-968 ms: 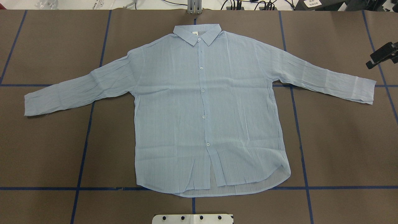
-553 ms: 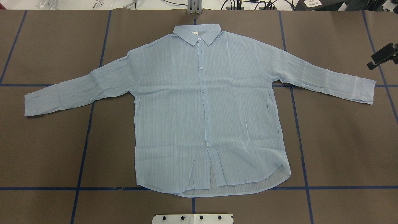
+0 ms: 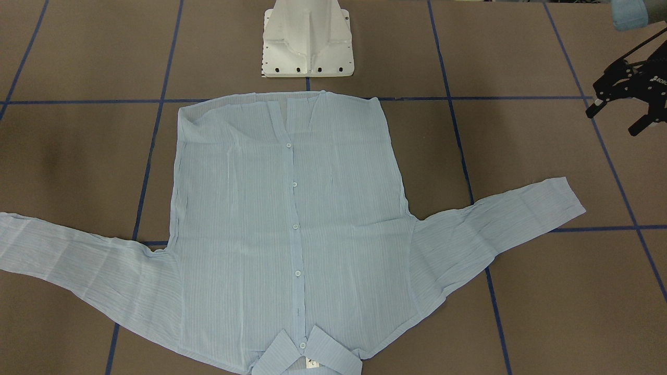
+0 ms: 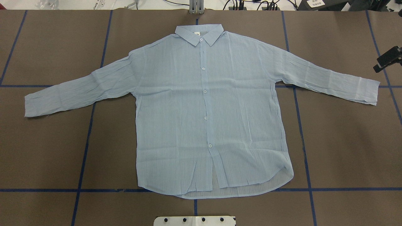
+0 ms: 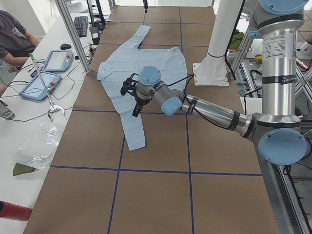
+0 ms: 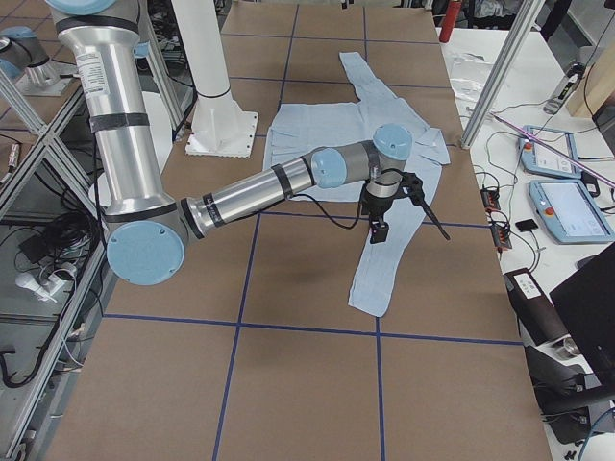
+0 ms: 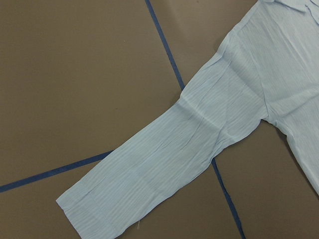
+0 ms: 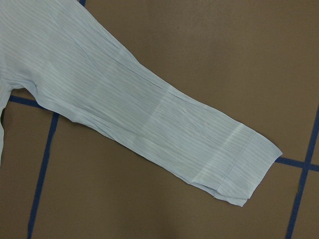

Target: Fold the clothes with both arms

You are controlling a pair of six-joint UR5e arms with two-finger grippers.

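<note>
The sleeve cuff is flat and free under my right gripper's open fingers, so I should keep moving down until the fingers can close on the cuff's collar-side corner.
The pale-blue striped shirt (image 4: pixel 207 110) lies flat and buttoned on the brown table, collar at the far side, with both sleeves spread outward. My left gripper (image 3: pixel 614 121) hangs open and empty in the air, off to the side of the left sleeve's cuff (image 3: pixel 563 198). The left wrist view looks down on that sleeve (image 7: pixel 189 149). My right gripper (image 4: pixel 387 59) shows only partly at the view's right edge, above the right cuff (image 4: pixel 369 91). In the exterior right view, the right gripper (image 6: pixel 411 230) has its fingers spread and holds nothing. The right wrist view shows the right sleeve (image 8: pixel 124 114).
The white pedestal base (image 3: pixel 307 47) stands at the robot's edge of the table near the shirt's hem. Blue tape lines (image 4: pixel 84 141) cross the brown surface. A person (image 5: pixel 14 39), tablets (image 5: pixel 53 61) and metal posts (image 5: pixel 73 34) line the operators' side.
The right gripper has drifted a little toward the right edge of the overhead view. The shirt has not moved.
</note>
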